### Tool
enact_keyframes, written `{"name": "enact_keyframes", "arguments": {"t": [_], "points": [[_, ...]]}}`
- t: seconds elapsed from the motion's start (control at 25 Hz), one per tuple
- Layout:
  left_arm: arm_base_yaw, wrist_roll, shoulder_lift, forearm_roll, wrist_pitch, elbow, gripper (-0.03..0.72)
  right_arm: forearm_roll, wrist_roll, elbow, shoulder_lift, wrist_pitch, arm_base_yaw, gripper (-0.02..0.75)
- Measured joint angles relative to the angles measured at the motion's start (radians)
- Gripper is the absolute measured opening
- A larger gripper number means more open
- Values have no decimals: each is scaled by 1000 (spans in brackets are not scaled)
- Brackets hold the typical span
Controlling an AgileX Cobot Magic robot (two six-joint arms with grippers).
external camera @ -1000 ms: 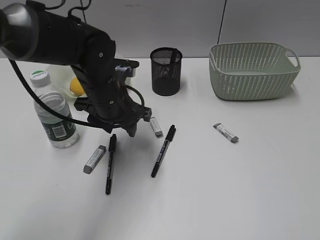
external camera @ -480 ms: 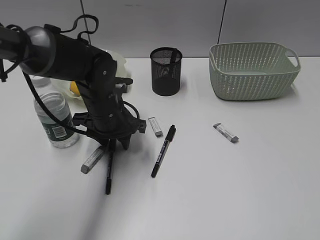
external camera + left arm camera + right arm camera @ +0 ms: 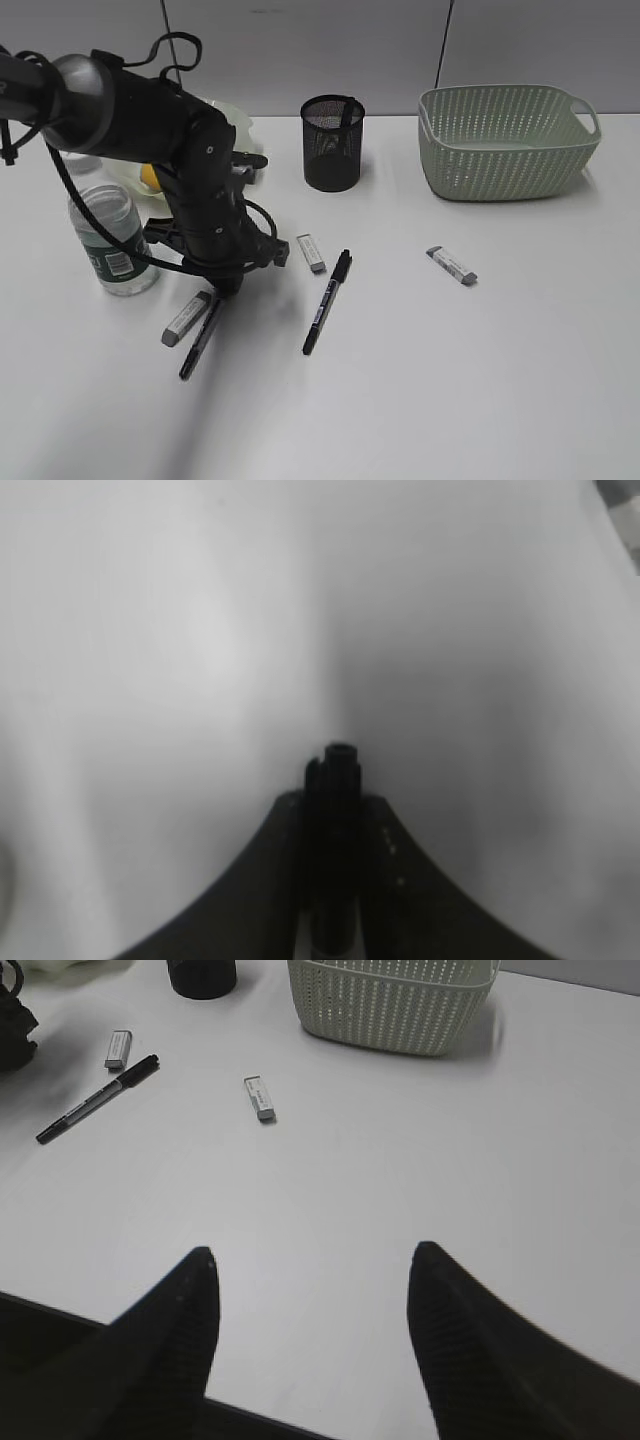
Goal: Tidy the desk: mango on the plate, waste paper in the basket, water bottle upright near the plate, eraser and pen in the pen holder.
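The held black pen's long end (image 3: 187, 371) sticks out free to the side of my fingers, so my left gripper will lift it, turn that end down over the pen holder's opening (image 3: 324, 111) and let the pen go inside.
My left gripper (image 3: 226, 288) is shut on the top of a black pen (image 3: 198, 346), which slants down-left to the desk (image 3: 420, 380). In the left wrist view the jaws (image 3: 336, 802) clamp that pen (image 3: 340, 770). A second black pen (image 3: 327, 301) lies right of it. Grey erasers lie at the left (image 3: 187, 318), the middle (image 3: 312, 253) and the right (image 3: 452, 265). The water bottle (image 3: 108, 235) stands upright. The mango (image 3: 150, 178) peeks out behind the arm, on the plate (image 3: 232, 116). The pen holder (image 3: 332, 143) and basket (image 3: 510, 140) stand at the back. My right gripper (image 3: 310, 1260) is open and empty. No waste paper shows.
The left arm and its cables (image 3: 150, 110) hide much of the plate. The right wrist view shows the second pen (image 3: 95, 1100), two erasers (image 3: 259, 1097) (image 3: 118, 1049) and the basket (image 3: 390, 1000) ahead of the open jaws.
The left gripper has come down and shut on the left pen. The pen, which lay straight, now slants with its lower end swung left. The eraser beside it stays put.
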Motion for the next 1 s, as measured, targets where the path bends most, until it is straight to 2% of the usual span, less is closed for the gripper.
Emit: {"name": "enact_keyframes", "arguments": {"t": [0.24,0.44,0.6,0.72,0.84,1.0], "points": [[0,0,-94,15,-246,5,115,0,0,0,0,0,0,475],[7,0,-205,54,-661,4,115,0,0,0,0,0,0,475],[39,0,-177,72,-1021,4,115,0,0,0,0,0,0,475],[74,31,-119,73,-1219,4,114,-1,0,0,0,0,0,475],[106,92,-62,72,-1361,4,114,-1,0,0,0,0,0,475],[134,135,-3,72,-1449,-26,114,-1,0,0,0,0,0,475]]}}
